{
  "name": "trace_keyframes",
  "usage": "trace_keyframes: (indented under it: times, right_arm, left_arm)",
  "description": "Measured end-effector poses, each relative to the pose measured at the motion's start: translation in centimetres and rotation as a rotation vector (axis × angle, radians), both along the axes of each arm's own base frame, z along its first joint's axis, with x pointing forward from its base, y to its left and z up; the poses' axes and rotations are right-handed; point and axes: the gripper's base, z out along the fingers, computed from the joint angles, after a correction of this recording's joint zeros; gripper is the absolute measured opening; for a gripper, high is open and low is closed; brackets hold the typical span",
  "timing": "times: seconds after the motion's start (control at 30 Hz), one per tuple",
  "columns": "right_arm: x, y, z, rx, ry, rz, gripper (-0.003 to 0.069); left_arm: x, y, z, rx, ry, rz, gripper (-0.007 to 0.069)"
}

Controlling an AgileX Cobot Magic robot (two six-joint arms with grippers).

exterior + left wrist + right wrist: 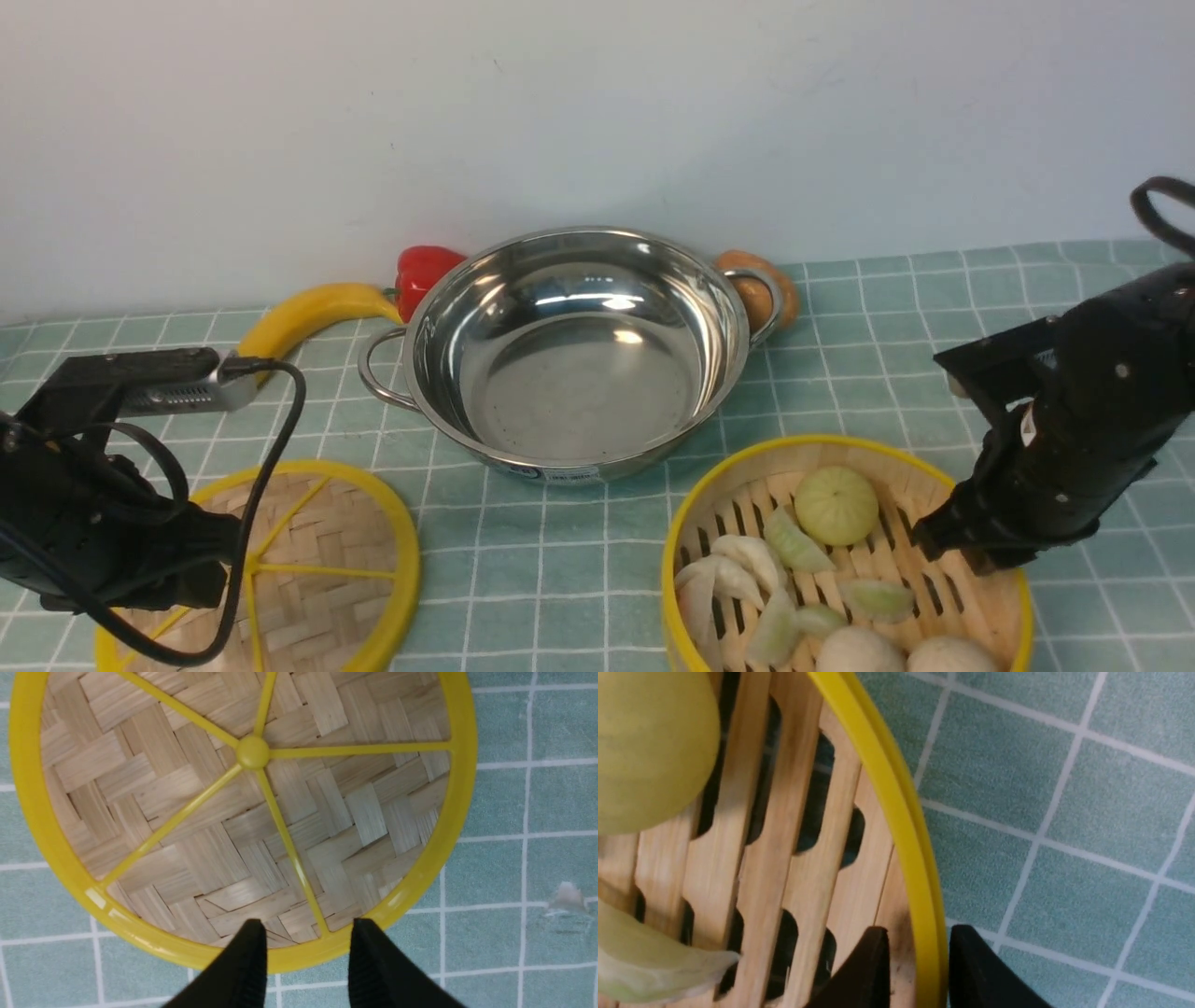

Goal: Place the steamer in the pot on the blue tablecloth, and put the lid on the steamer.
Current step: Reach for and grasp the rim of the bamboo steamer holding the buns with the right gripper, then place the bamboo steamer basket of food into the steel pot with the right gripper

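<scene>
I expect the round green bun to roll down to the pale buns when I carry the steamer, because there are open slats beside the bun.
The shiny pot stands empty at the middle back of the blue tablecloth. The steamer, holding dumplings and buns, sits on the cloth front right. My right gripper is open and astride its yellow rim: the outer finger is against the rim and the inner finger hangs just inside the wall. The lid lies flat front left. My left gripper hovers open over the lid's near rim, with a spoke end between the tips.
A banana and a red pepper lie behind the pot's left handle. A brown round item lies behind the right handle. A pale wall closes the back. My left arm covers part of the lid.
</scene>
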Motion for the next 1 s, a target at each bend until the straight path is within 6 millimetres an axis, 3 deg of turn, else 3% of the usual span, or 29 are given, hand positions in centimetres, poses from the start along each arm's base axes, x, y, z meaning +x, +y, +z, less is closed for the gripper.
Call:
trace_keyframes:
  times: [0.07,0.17,0.4,0.6,0.77,0.83,0.87,0.9,1.0]
  right_arm:
    - [0.0,0.0,-0.2,-0.002,0.005,0.000,0.0158]
    - [0.0,0.0,-0.4,0.000,0.014,-0.012,0.0057]
    - [-0.1,-0.1,-0.3,-0.022,0.041,0.000,0.0054]
    - [-1.4,-0.7,1.7,-0.049,0.087,0.001,0.0054]
    - [-2.6,-0.9,5.0,-0.045,0.117,0.030,0.0054]
    - [-2.5,-0.5,7.4,0.001,0.104,0.038,0.0054]
    - [-2.3,-0.4,8.0,0.005,0.089,0.043,0.0054]
    - [-1.6,0.2,10.1,0.054,0.046,0.053,0.0054]
    - [0.4,1.3,13.6,0.132,-0.067,0.072,0.0054]
  left_arm:
    - [0.0,0.0,0.0,0.001,0.000,0.000,0.0243]
    - [0.0,0.0,0.0,0.001,0.000,0.000,0.0243]
    - [0.0,0.0,0.0,0.001,0.000,0.000,0.0243]
    - [0.0,0.0,0.0,0.004,0.000,-0.002,0.0243]
    - [0.0,0.1,0.0,0.007,0.001,-0.003,0.0243]
    - [0.0,0.1,0.0,0.008,0.001,-0.004,0.0243]
    - [0.0,0.1,0.0,0.008,0.001,-0.004,0.0243]
    - [0.0,0.1,0.0,0.008,0.001,-0.004,0.0243]
    - [0.0,0.1,0.0,0.008,0.001,-0.004,0.0243]
